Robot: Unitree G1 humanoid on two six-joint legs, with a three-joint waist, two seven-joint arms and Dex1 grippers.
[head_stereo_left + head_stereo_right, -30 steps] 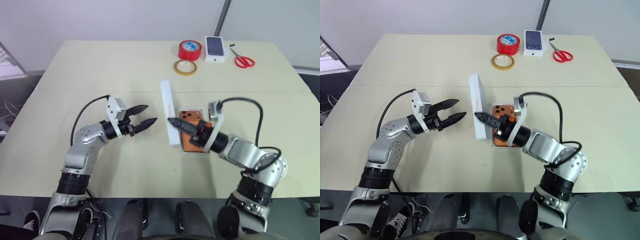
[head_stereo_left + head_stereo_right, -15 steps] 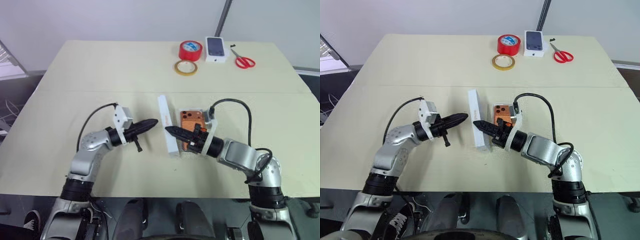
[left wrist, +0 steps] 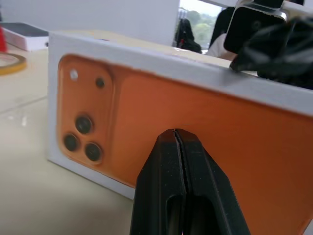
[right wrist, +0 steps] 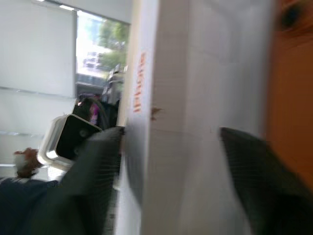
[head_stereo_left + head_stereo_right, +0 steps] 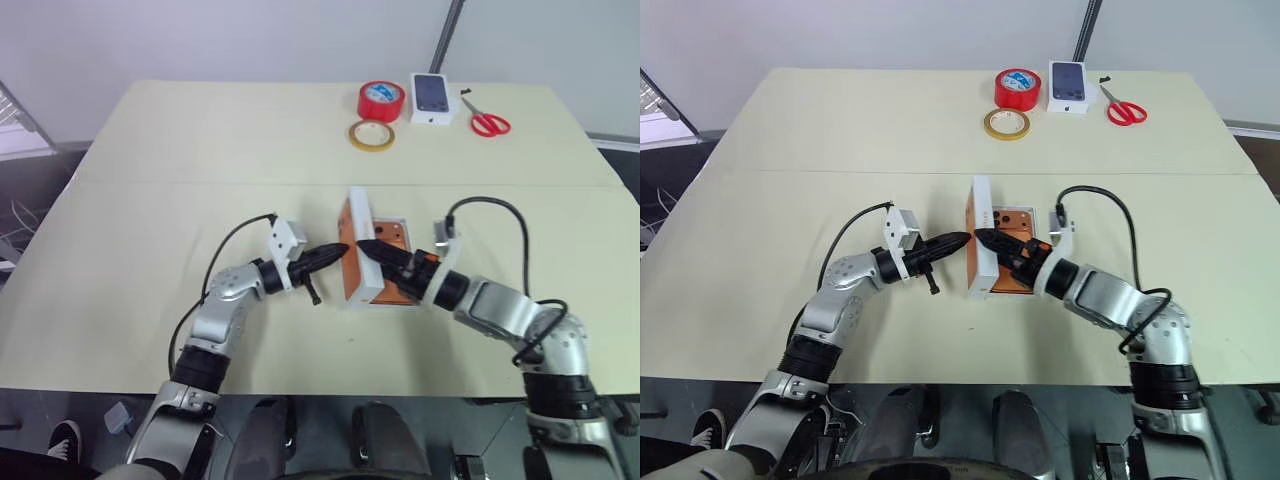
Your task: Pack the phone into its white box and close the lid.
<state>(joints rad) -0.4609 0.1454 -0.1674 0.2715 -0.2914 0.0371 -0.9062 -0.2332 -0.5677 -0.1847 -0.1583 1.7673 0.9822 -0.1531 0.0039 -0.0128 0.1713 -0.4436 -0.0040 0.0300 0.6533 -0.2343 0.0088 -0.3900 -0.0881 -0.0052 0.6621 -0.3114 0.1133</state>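
The lid is standing upright next to the phone, so the robot's right gripper should bring the lid's upper side (image 5: 361, 214) down over the white box (image 5: 397, 236) while the left gripper stays close to the box's left side.
The lid (image 5: 358, 210) stands on its long edge at the left side of the white box (image 5: 392, 303). Its outer face (image 3: 195, 112) carries an orange phone picture and is turned toward my left arm. The copper-orange phone (image 5: 1012, 222) lies inside the white box, partly hidden behind the lid and my right fingers. My left gripper (image 5: 340, 250) is shut, its tip against the lid's orange face (image 3: 176, 133). From the other side my right gripper (image 5: 368, 250) is open, one finger on each side of the lid's upper wall (image 4: 171, 132).
At the table's far side lie a red tape roll (image 5: 380, 100), a tan tape ring (image 5: 371, 134), a small white carton with a dark phone picture (image 5: 431, 97) and red scissors (image 5: 488, 122). Bare tabletop lies to the left and right of the box.
The lid has shifted right, up against the box, and its orange face now shows. My left gripper closed and moved right to the lid. My right gripper opened and drew back right.
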